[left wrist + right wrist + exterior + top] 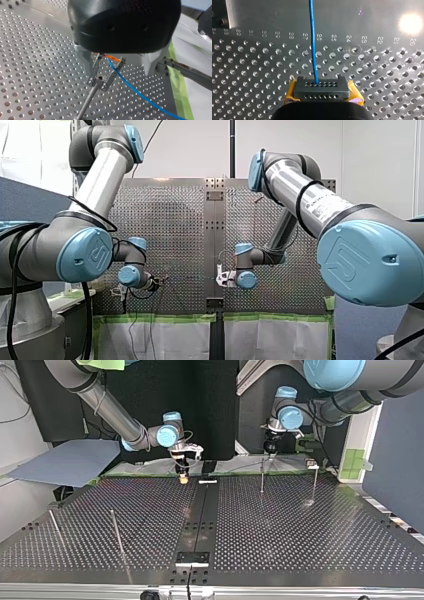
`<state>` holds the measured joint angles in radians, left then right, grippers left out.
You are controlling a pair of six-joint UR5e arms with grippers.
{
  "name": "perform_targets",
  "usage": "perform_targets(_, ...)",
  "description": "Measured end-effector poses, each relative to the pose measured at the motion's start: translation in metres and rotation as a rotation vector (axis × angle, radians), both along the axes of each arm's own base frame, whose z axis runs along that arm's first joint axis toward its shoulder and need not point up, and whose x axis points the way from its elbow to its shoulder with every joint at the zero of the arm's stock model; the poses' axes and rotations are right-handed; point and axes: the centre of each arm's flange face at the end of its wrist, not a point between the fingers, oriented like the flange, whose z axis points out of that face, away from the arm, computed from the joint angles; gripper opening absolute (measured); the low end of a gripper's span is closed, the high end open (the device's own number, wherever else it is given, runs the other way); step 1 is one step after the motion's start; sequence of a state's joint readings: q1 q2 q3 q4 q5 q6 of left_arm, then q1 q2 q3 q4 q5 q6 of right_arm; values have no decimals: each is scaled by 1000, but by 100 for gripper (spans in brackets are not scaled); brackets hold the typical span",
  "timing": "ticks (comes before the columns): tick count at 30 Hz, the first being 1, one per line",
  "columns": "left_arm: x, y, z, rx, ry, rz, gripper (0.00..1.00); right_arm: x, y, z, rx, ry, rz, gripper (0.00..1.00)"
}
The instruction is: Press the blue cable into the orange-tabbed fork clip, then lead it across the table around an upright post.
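My gripper will carry the thin blue cable (312, 25), and the cable will bend into a smooth curve, because it runs from the yellow fingers in a faint, even bow (314, 55).
In the left wrist view the fork clip (104, 75) stands on a thin post, its two metal prongs spread in a V with an orange tab (111, 57) at the top. The blue cable (140, 93) leaves the tab, passes the clip's prong and runs off across the board. My left gripper (117, 72) is open, its pale fingers (83, 62) straddling the clip. Further along the board's edge, my right gripper (318, 88), with yellow pads (290, 93), is shut on the blue cable (313, 45), which runs straight ahead of it. In the top view it (184, 475) hovers just in front of the board.
Posts stick out level from the upright perforated board (280, 525): one (262, 476) at my left gripper (270, 449), one (315, 484) nearer the view's right, two (117, 532) (55, 527) at its left. A small white part (207, 481) lies by the centre rail.
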<state>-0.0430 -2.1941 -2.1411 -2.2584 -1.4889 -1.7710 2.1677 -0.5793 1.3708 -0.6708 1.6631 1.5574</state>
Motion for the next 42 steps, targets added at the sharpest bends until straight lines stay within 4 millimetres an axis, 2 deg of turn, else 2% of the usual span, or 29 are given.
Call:
perform_targets(10, -3, -6, 0, 28, 3, -25, 100, -2, -2, 0, 1, 0, -4, 0)
perform_targets(19, -9, -29, 4, 47, -19, -96, 100, -2, -2, 0, -2, -2, -2, 0)
perform_targets(29, -11, -51, 10, -16, -84, -110, 100, -1, -2, 0, -1, -9, 12, 0)
perform_targets(42, -5, -63, 14, -109, -108, -44, 100, -6, -7, 0, -1, -10, 3, 0)
